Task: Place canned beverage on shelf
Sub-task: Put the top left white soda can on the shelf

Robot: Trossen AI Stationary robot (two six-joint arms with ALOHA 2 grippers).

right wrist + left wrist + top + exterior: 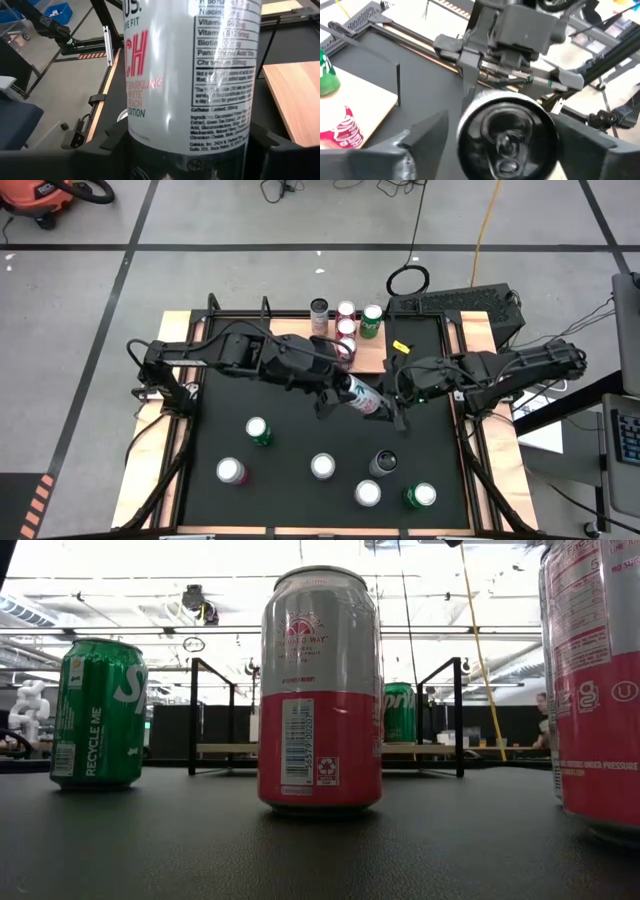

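My right gripper has the white and pink can by its bottom end (pixel 376 407), so my left gripper should grab the can's top end (pixel 508 140) before it stands the can on the shelf.
A white and pink can (pixel 363 396) hangs lying over the middle of the black mat, between my two grippers. My right gripper (pixel 390 406) is shut on its bottom end. My left gripper (pixel 343 386) is open around its top end. In the left wrist view the can's lid (pixel 507 135) faces the camera, and a dark gap shows between it and each finger (pixel 422 140). The wooden shelf (pixel 372 352) lies at the mat's far edge with several cans (pixel 346 320) standing on it. My right gripper pinches the can's side wall (pixel 150 142) near its bottom end between the two fingers (pixel 112 142). The fingers come about level from the table's right and lie along the can. The can is lifted clear of the mat, and its top end points toward my left gripper.
Several cans stand on the near half of the mat: a green one (pixel 258 430), a pink one (pixel 231 471), a dark one (pixel 383 463) and others (pixel 368 493). The low view shows a green can (pixel 98 712) and a pink can (pixel 320 690) close up. Wooden strips edge the mat.
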